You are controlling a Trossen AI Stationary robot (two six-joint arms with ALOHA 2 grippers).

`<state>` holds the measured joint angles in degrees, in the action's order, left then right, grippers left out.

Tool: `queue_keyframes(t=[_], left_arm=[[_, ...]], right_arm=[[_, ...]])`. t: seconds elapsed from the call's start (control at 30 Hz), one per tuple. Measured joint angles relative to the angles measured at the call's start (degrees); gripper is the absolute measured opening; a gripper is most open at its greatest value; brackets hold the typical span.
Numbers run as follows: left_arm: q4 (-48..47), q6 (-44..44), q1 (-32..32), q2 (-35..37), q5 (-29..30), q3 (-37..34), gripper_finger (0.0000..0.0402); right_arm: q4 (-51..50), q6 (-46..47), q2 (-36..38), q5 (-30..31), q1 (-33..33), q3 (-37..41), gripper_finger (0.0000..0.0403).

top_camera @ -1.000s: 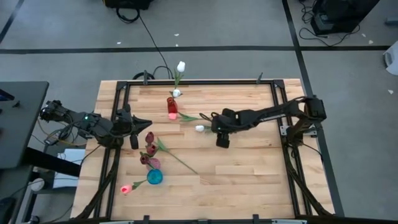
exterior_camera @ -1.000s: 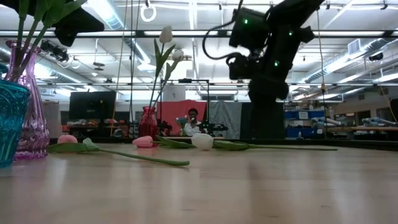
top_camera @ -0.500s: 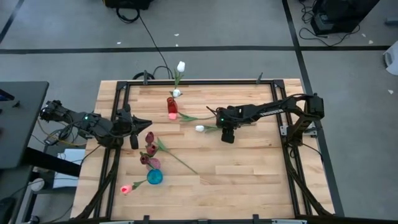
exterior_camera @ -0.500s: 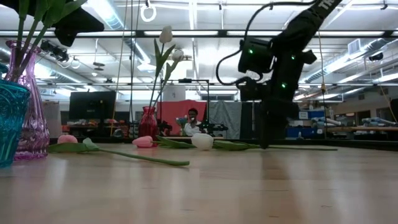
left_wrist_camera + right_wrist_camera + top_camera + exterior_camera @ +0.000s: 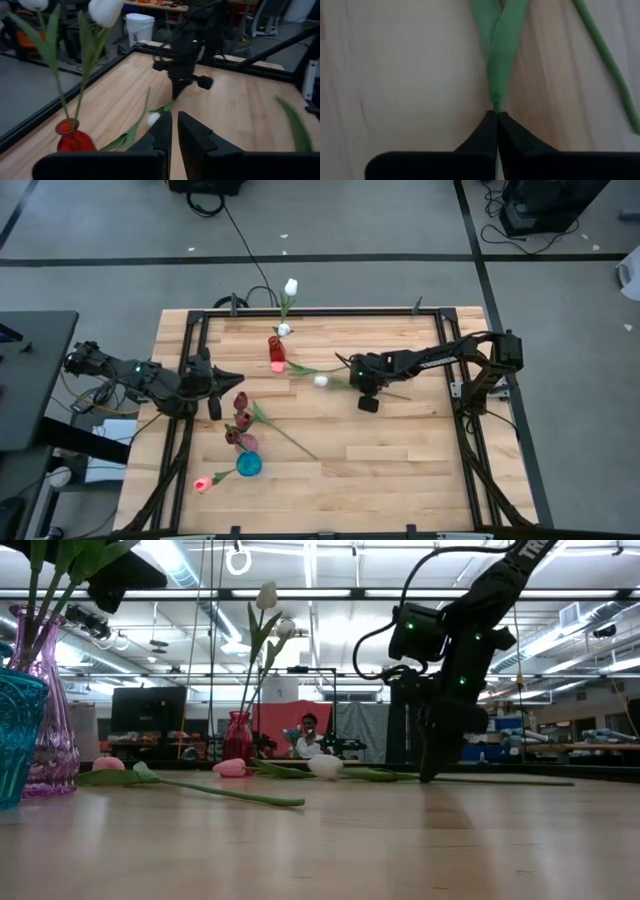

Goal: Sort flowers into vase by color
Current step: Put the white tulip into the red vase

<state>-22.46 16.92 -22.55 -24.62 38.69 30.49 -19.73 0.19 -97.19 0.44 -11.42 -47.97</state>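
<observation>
The white flower's stem (image 5: 397,396) points away from the red vase, so the robot's right gripper should lift the flower (image 5: 321,381) upright and pass it to the left gripper.
A white flower (image 5: 321,381) lies flat on the wooden table, its stem running toward the table's right edge. My right gripper (image 5: 363,386) stands over that stem, pointing down and shut on it. The red vase (image 5: 276,350) at the far middle holds two white flowers (image 5: 291,287). A pink flower (image 5: 277,366) lies by its foot. A purple vase (image 5: 243,440) holds dark maroon flowers (image 5: 240,401). My left gripper (image 5: 224,377) hovers left of the vases, shut and holding nothing. My right gripper pinches the white flower's thin green stem (image 5: 496,104) between its two fingertips, just where the leaves (image 5: 501,45) branch off. The fingers (image 5: 428,765) come from above, pointing down. The flower lies along the table, head and stem both resting on the wood.
A blue vase (image 5: 249,465) stands near the front left with a pink flower (image 5: 203,483) beside it. Another long stem (image 5: 290,436) lies slanting on the table beside the purple vase. A black frame (image 5: 452,350) borders the tabletop.
My right gripper has moved a little toward the table's right edge, come down to the table and shut on the white flower's stem. The flower still lies on the wood.
</observation>
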Motion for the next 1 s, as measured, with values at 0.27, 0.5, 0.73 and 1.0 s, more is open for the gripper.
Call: queue_keyframes(t=[0.27, 0.5, 0.73, 1.0], left_arm=[[0.38, -4.63, -0.01, 0.77, -4.61, 1.05, 0.0035], [0.10, -7.42, 0.83, -0.15, -1.62, -1.89, 0.0035], [2.31, -13.73, 7.87, -0.13, -2.09, 1.08, 0.0035], [3.12, -19.98, 21.30, -4.61, -17.63, 8.17, 0.0035]], right_arm=[[22.00, -3.47, 0.41, -21.98, -1.71, 0.18, 0.0006], [50.33, -2.11, 0.33, -27.54, -1.85, 0.24, 0.0004], [67.59, 1.06, 0.37, -25.75, -1.46, -5.69, 0.0005], [55.53, -3.71, -0.22, -24.22, -0.06, -21.33, 0.0005]])
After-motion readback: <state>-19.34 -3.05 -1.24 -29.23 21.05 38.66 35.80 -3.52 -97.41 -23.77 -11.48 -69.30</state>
